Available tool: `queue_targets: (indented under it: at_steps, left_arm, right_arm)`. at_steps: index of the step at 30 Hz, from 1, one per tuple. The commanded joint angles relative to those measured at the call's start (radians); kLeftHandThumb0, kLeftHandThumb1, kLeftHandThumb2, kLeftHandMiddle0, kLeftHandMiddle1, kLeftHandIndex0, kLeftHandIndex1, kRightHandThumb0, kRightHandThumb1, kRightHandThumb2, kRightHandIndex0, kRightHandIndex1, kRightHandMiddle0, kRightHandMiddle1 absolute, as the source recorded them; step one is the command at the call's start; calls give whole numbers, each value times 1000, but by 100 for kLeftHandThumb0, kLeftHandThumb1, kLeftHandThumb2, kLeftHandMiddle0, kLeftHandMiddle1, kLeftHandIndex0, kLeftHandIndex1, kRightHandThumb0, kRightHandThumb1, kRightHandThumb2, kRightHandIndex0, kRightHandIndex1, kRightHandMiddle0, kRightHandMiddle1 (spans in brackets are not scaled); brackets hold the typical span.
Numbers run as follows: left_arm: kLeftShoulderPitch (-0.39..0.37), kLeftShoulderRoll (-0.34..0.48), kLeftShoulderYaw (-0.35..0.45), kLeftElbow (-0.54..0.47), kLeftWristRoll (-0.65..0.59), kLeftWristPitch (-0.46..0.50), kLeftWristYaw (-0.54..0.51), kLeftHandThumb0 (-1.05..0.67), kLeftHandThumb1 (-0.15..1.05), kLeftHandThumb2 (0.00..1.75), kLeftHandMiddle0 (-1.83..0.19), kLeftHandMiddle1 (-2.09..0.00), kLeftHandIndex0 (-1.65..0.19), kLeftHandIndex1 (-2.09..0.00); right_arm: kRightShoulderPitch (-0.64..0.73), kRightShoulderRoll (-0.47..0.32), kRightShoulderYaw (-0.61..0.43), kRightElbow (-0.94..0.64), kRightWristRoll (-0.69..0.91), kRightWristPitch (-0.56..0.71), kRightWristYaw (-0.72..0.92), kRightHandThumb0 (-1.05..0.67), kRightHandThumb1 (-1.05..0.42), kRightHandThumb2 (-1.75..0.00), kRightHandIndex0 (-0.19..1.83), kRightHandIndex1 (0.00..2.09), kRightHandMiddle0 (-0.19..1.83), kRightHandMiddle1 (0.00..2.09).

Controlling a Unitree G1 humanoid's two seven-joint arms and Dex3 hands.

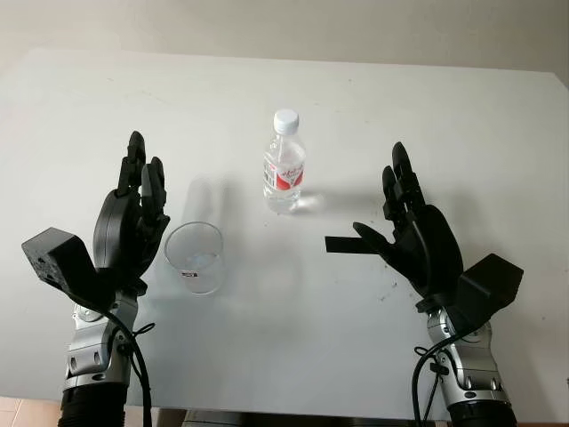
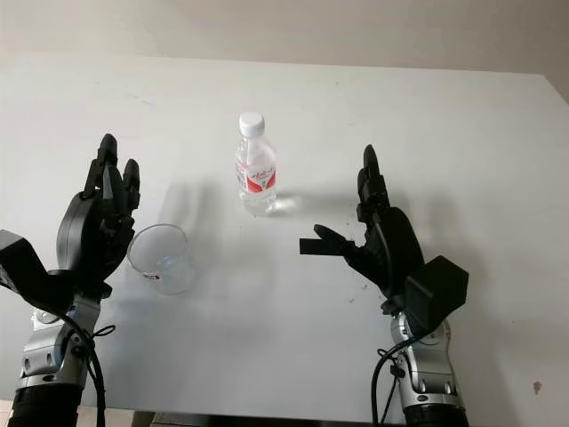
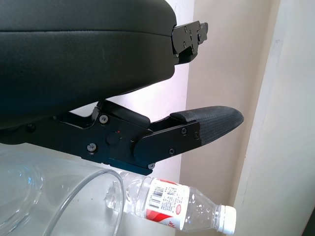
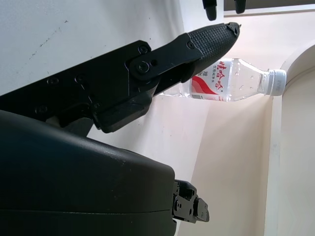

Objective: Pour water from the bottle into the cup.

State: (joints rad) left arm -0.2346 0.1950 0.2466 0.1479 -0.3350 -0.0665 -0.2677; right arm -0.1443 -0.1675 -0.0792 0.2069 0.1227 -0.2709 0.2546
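I see the white cap (image 1: 286,122) still covering the bottle's opening (image 1: 284,171), so I expect the water to stay inside the bottle when I tip it toward the cup.
A small clear water bottle (image 1: 284,165) with a white cap and red label stands upright at the table's middle, capped. A clear plastic cup (image 1: 195,257) stands upright nearer me and to the left of the bottle. My left hand (image 1: 133,218) is open, raised just left of the cup, not touching it. My right hand (image 1: 404,222) is open, raised to the right of the bottle, well apart from it. The left wrist view has the cup's rim (image 3: 88,196) and the bottle (image 3: 177,201). The right wrist view has the bottle (image 4: 231,81) beyond a finger (image 4: 206,42).
The white table (image 1: 293,320) stretches wide around both objects. Its far edge meets a pale wall (image 1: 284,27), and the near edge runs just beyond my forearms.
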Motion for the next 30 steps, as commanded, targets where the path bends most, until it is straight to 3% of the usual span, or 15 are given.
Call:
queue_targets:
  at_steps: [1,12,20,30]
  left_arm:
    - [7,-1,4,-14,-3,-4,-3,-72,105,66,19,0,19,0]
    - [-9,-6,2,5,6,-5,8,-71,105,67,19,0,19,0]
    - [-16,-2,9,21,-2,-19,-4,-73,105,65,19,0,19,0]
    - [-29,3,17,30,-9,-21,-18,-74,105,66,19,0,19,0]
  right_arm:
    - [6,1,2,-15,3,-1,4,-90,-96,-5,-19,0,-19,0]
    - [-47,-7,9,42,1,4,40,-90,-96,-5,-19,0,-19,0]
    - [-303,-12,52,186,-58,13,65,-94,-92,-4,-19,0,-19,0]
    - [-570,60,91,476,-109,-4,22,-103,-91,-5,-19,0,-19,0]
